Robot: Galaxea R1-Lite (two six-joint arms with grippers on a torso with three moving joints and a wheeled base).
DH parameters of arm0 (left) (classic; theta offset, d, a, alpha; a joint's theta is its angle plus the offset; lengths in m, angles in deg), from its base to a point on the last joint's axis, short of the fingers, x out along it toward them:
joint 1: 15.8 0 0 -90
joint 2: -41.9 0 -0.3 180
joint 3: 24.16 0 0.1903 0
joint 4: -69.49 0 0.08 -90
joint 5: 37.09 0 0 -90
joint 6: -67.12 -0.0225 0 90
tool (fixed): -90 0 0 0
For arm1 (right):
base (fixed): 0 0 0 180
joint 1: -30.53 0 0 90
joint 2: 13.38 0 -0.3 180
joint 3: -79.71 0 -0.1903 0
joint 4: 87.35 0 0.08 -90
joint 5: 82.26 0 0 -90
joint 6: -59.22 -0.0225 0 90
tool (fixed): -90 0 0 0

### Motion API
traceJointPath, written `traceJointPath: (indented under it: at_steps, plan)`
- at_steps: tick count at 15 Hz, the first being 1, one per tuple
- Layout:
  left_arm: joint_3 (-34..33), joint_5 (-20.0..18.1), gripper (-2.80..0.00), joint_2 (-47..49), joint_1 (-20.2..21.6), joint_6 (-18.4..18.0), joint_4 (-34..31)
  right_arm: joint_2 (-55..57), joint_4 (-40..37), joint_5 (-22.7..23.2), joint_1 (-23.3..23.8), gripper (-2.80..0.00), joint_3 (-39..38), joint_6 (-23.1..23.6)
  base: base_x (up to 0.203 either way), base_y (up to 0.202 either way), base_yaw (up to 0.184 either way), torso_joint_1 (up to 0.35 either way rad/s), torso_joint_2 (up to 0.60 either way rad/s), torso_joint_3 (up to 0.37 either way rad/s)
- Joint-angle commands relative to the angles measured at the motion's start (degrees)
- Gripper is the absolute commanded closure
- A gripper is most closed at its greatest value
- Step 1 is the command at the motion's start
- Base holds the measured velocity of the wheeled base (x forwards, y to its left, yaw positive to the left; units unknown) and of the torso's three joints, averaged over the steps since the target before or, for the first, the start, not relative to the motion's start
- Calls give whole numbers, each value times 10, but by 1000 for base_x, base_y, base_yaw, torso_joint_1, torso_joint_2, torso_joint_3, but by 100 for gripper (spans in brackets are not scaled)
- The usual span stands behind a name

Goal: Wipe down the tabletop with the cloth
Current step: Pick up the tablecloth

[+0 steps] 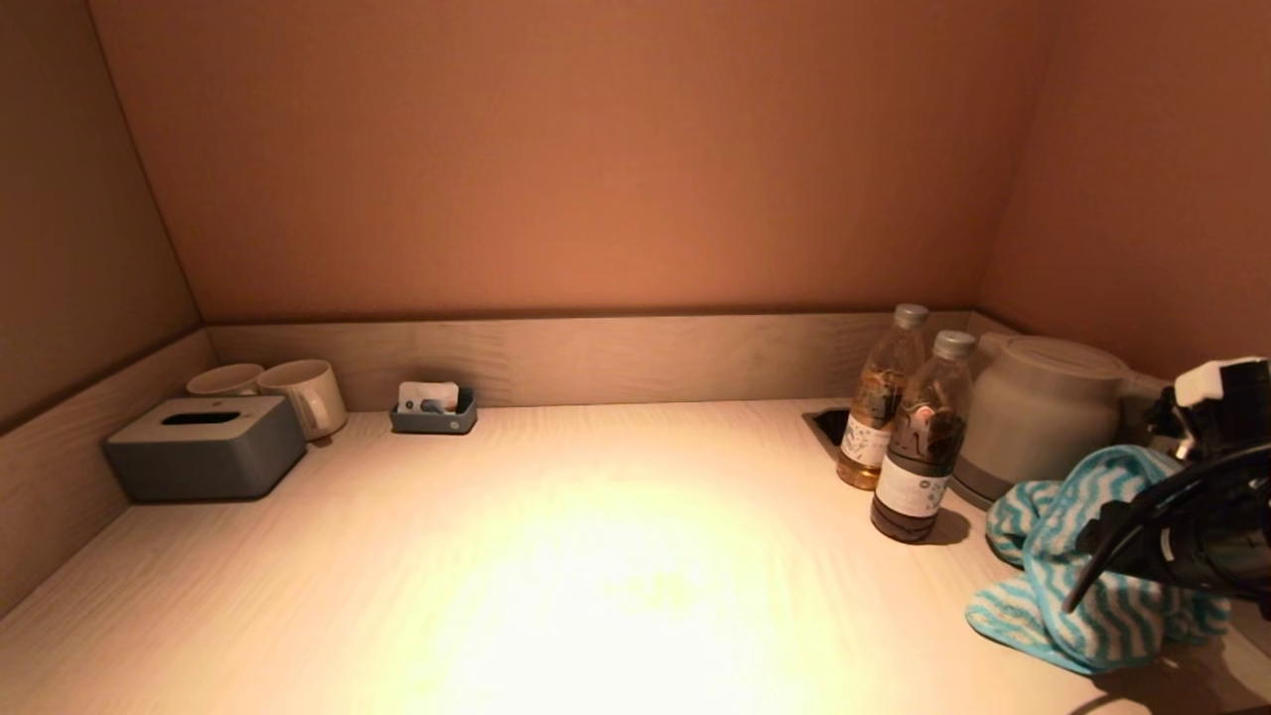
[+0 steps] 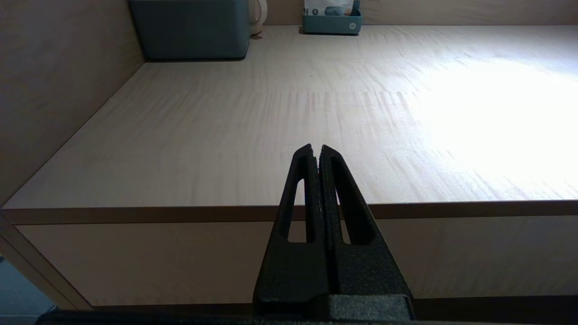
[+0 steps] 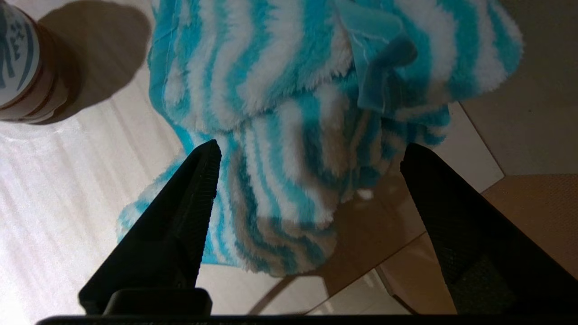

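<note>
The cloth's overlapping (image 1: pixel 1102 584) folds (image 1: pixel 1044 530) are piled together, so I expect the cloth to rise in a heap with its loose flaps hanging down when the robot lifts it.
A fluffy cloth (image 1: pixel 1082 556) with turquoise and white stripes lies crumpled on the pale wooden tabletop (image 1: pixel 596 556) at the near right corner, next to the wall. It fills the right wrist view (image 3: pixel 289 104). My right gripper (image 3: pixel 311 151) is open and hovers just above the cloth, its jaws wide apart over the cloth's near part, holding nothing. In the head view only the right arm's black body (image 1: pixel 1192 526) shows over the cloth. My left gripper (image 2: pixel 316 151) is shut and empty, parked in front of the table's front edge on the left.
Two bottles (image 1: pixel 918 447) and a grey kettle (image 1: pixel 1043 407) stand just behind the cloth. A grey tissue box (image 1: pixel 204 447), two cups (image 1: pixel 298 392) and a small tray (image 1: pixel 434 409) stand at the back left. Walls enclose three sides.
</note>
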Motion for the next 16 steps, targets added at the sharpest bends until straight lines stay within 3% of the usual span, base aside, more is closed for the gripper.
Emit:
traceJointPath:
  at_steps: [1, 3, 6, 16]
  plan:
    - [0, 0, 0, 0, 0, 0, 0, 21, 28, 0, 5, -280, 2, 1, 0, 0, 0, 0, 0, 0]
    - [0, 1, 0, 0, 0, 0, 0, 42, 34, 1, 12, -280, 9, 0, 0, 0, 0, 0, 0, 0]
    - [0, 0, 0, 0, 0, 0, 0, 79, 39, 56, 21, -280, 28, -2, 0, 0, 0, 0, 0, 0]
    - [0, 0, 0, 0, 0, 0, 0, 159, 73, 64, 42, -280, 21, -5, 0, 0, 0, 0, 0, 0]
